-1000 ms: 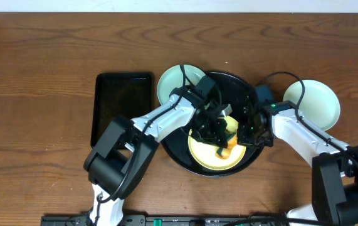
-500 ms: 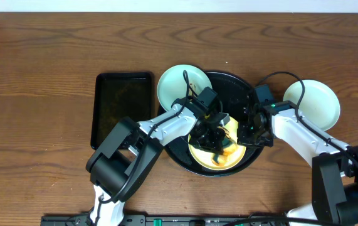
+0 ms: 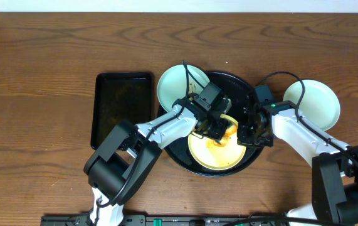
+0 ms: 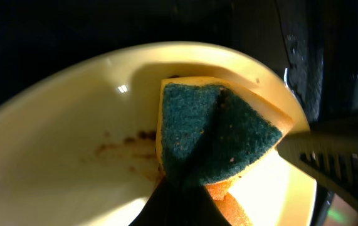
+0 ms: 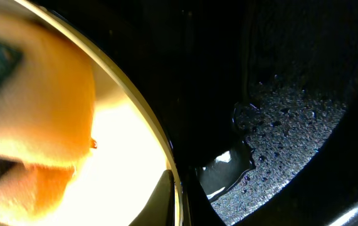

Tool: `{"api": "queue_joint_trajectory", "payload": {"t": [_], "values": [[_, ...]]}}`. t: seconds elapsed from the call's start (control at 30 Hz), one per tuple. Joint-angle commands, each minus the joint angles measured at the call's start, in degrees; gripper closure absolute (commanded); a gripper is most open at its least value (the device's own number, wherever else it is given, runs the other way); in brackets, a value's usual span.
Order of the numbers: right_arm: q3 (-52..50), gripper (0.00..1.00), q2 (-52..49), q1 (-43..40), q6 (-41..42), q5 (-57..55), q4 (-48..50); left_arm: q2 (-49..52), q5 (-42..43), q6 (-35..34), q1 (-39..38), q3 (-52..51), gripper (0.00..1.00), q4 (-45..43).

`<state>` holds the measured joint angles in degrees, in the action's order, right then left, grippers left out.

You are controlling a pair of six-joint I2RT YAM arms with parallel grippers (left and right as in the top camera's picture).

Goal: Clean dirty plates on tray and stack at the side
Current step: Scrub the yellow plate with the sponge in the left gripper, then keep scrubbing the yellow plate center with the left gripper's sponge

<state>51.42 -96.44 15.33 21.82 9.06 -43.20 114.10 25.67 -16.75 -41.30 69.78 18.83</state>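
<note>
The sponge is near the plate's far rim [image 4: 213,51] and brown streaks lie next to the sponge, so the robot's left gripper should wipe back over the streaks [image 4: 127,145].
The pale yellow plate [image 3: 213,157] lies in the large black tray [image 3: 234,83]. In the left wrist view the plate [image 4: 72,138] shows brown streaks [image 4: 125,147]. My left gripper [image 3: 219,130] is shut on a green-topped yellow sponge [image 4: 219,135] and presses it onto the plate's far part. My right gripper [image 3: 246,139] is shut on the plate's right rim [image 5: 172,182], one finger inside and one outside. A pale mint-white plate [image 3: 172,88] sits over the tray's upper left edge. A pale bluish plate [image 3: 320,103] sits to the right of the tray.
A rectangular black tray [image 3: 122,107] lies on the table to the left of the round tray. The round tray's floor [image 5: 298,113] is wet with droplets. Both arms cross over the round tray, and cables run above it.
My left gripper has dragged the sponge from the plate's middle toward its far rim. The right gripper and the plate have stayed in place.
</note>
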Motion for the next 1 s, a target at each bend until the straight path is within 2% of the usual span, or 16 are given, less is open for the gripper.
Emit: {"api": "queue_joint_trajectory", "payload": {"t": [0.0, 0.23, 0.37, 0.6, 0.97], "values": [[-1.2, 0.99, -1.3, -0.8, 0.0, -8.6, -0.8, 1.7, -11.2, -0.1, 0.9, -0.5, 0.92, -0.3], [-1.2, 0.99, -1.3, -0.8, 0.0, -8.6, -1.0, -0.2, -19.2, -0.1, 1.1, 0.3, 0.93, 6.1], [-1.2, 0.99, -1.3, -0.8, 0.0, -8.6, -1.0, -3.1, -19.3, -0.6, 1.0, 0.3, 0.93, 8.5], [-1.2, 0.99, -1.3, -0.8, 0.0, -8.6, -1.0, -5.9, -4.4, 2.5, -1.1, 0.3, 0.92, 9.6], [-1.2, 0.99, -1.3, -0.8, 0.0, -8.6, -1.0, -5.7, -3.8, 2.7, -7.8, 0.2, 0.92, 7.8]]}}
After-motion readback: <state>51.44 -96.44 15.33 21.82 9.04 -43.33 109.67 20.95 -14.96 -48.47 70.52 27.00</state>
